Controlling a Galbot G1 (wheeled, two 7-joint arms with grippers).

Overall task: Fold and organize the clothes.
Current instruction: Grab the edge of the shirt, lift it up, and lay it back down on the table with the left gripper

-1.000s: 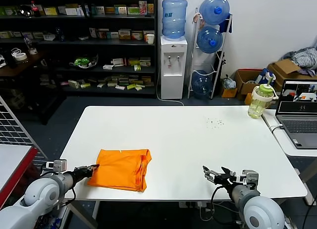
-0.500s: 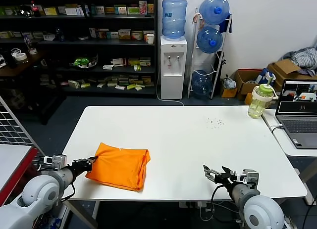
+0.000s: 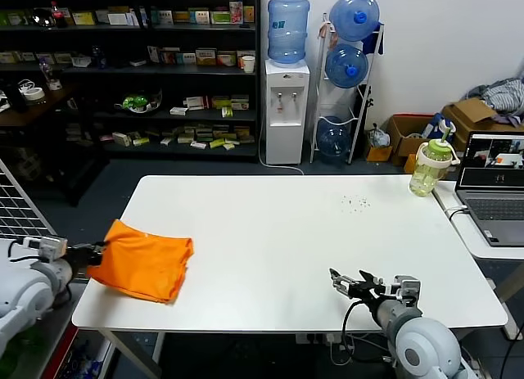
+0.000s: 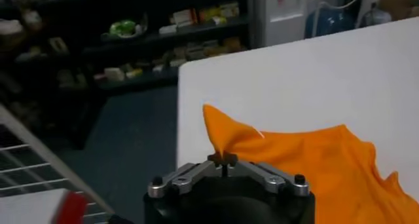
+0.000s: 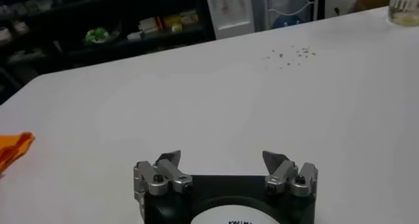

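Next, I swing the orange T-shirt's pinched corner (image 3: pixel 100 266) back across with my left gripper and lay the T-shirt at the table's middle (image 3: pixel 291 258), because that corner reaches over the table's side edge.
The folded orange T-shirt (image 3: pixel 141 261) lies at the white table's (image 3: pixel 295 240) near left corner, partly over the left edge. No lettering shows on it. My left gripper (image 3: pixel 100 250) is shut on the shirt's left corner; in the left wrist view the gripper (image 4: pixel 224 158) pinches a raised peak of the shirt (image 4: pixel 314 166). My right gripper (image 3: pixel 347 282) is open and empty above the table's front edge at the right. In the right wrist view the right gripper (image 5: pixel 222 158) faces bare table, and a bit of the shirt (image 5: pixel 13 147) shows far off.
A green drink bottle (image 3: pixel 431 168) stands at the table's far right corner. A laptop (image 3: pixel 493 187) sits on a side table to the right. Shelves (image 3: pixel 131 68), a water dispenser (image 3: pixel 286 101) and boxes stand behind. A wire rack (image 3: pixel 16 207) is at the left.
My left gripper has pulled the orange shirt to the left, from the front middle-left of the table to its left edge. The right gripper has hardly moved.
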